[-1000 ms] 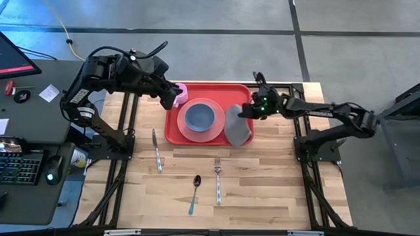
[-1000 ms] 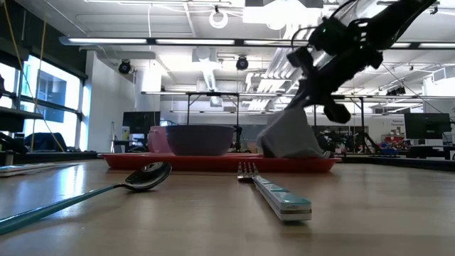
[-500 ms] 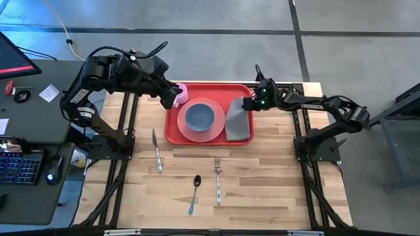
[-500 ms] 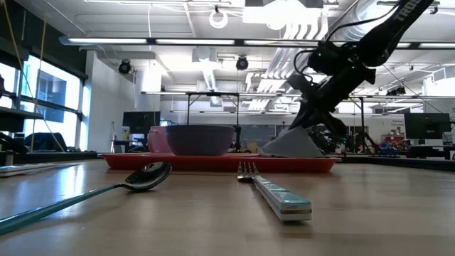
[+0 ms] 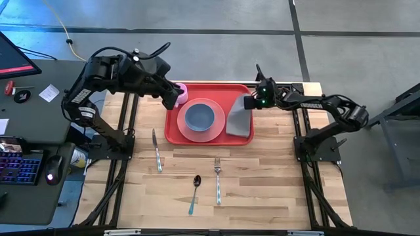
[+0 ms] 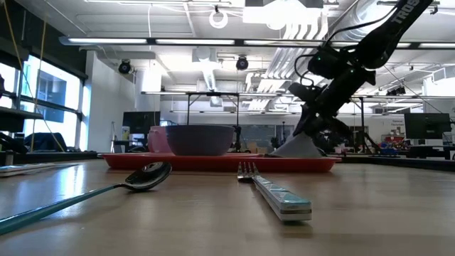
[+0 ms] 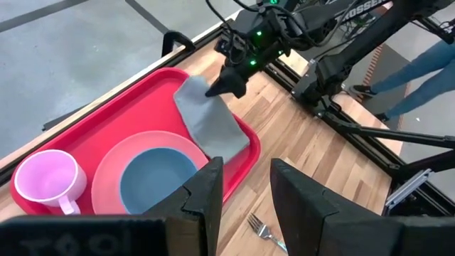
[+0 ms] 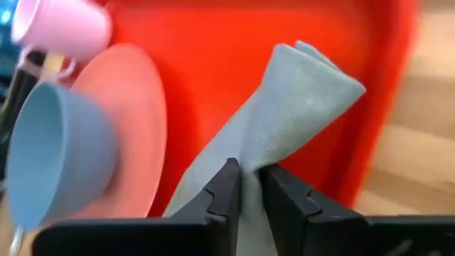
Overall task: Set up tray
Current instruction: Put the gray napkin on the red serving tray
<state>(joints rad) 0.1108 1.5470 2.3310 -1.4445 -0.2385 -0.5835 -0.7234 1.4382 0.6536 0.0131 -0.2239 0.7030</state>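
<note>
The robot's right gripper should spread the grey cloth's far end (image 8: 304,91) flat and open because it is bunched into a peak, and then come down on the cloth's near half (image 5: 237,127).
The red tray (image 5: 220,90) lies at the table's far middle. It carries a salmon plate (image 5: 216,129) with a blue bowl (image 5: 199,118), and a pink cup (image 5: 183,89) at its far left corner. A grey cloth (image 5: 240,123) lies along the tray's right side, also seen as the grey cloth (image 7: 213,124) in the left wrist view. My right gripper (image 5: 247,103) is shut on the cloth's far end. My left gripper (image 7: 245,192) hangs high over the tray's left side, open with nothing between its fingers. My right gripper pinches the cloth's far end (image 8: 250,162) between its two fingers, where the fabric bunches narrow. The fingers slant down from the table's right and far side. That end stands raised in a peak (image 6: 302,142), and the rest of the cloth lies on the tray.
On the bare wood nearer the front lie a knife (image 5: 157,151), a fork (image 5: 217,180) and a teal-handled spoon (image 5: 194,193). A desk with a keyboard and a monitor stands beyond the table's left edge.
My right gripper has moved toward the table's far edge and sunk, turning as it went. The cloth, which hung bunched below the fingers and over the tray's near rim, now lies spread along the tray's right side with only its far end raised.
</note>
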